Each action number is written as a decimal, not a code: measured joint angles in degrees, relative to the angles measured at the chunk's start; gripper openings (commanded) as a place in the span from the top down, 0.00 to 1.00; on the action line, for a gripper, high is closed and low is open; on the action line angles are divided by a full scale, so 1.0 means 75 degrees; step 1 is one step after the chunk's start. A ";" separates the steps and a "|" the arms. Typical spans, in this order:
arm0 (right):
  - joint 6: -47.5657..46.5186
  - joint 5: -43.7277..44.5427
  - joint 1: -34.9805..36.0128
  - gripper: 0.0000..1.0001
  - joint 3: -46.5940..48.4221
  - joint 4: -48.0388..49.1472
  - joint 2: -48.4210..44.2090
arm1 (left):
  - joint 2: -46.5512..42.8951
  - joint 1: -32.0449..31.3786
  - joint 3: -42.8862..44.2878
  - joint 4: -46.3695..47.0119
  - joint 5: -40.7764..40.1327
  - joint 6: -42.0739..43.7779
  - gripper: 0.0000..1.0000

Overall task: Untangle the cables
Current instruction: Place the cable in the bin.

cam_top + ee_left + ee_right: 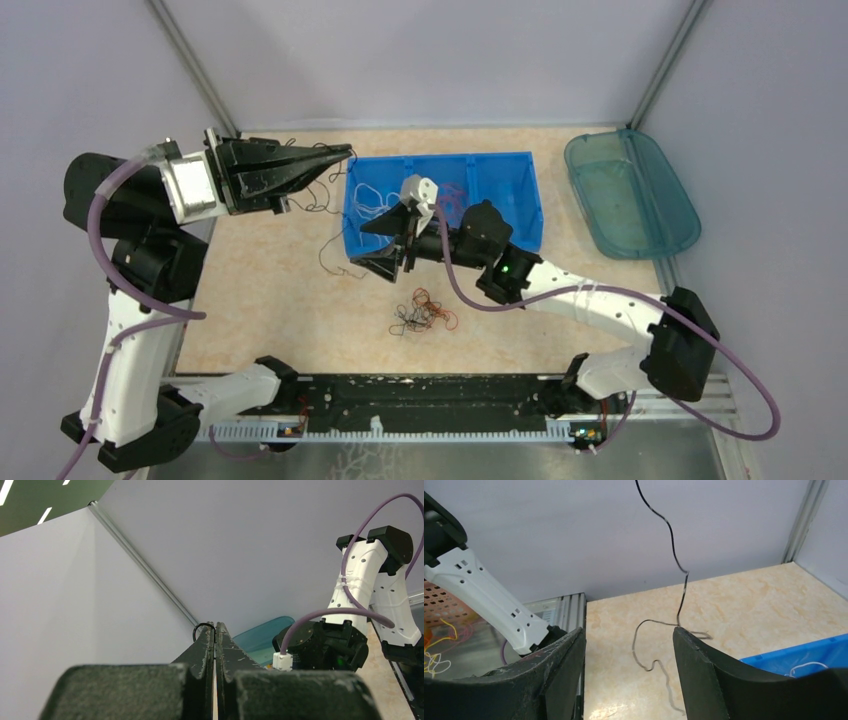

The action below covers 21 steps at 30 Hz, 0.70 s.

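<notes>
My left gripper is holding the black cable (338,174) a long way from the blue bin's empty compartment (506,188), so my right gripper should take the cable and lower it there.
My left gripper (345,152) is raised at the back left, shut on a thin black cable (330,245) that hangs from its tips down to the table. The left wrist view shows its jaws pressed together (215,626) with a black loop (202,628) poking out at the tip. My right gripper (358,246) is partly open, raised near the blue bin's left end. In the right wrist view the hanging black cable (672,540) comes down just past one fingertip (679,632), with nothing held between the jaws (629,632). A tangle of red-orange and black cables (422,312) lies on the table.
A blue bin (520,215) holding white and red cables stands at the back centre; its corner (794,657) shows in the right wrist view. A teal tray (630,195) lies at the back right. Grey walls close in three sides.
</notes>
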 measured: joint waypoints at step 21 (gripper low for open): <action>0.0463 -0.0603 -0.0003 0.95 0.0408 0.0373 0.0918 | -0.0029 0.0000 -0.0297 0.0201 0.0023 -0.0140 1.00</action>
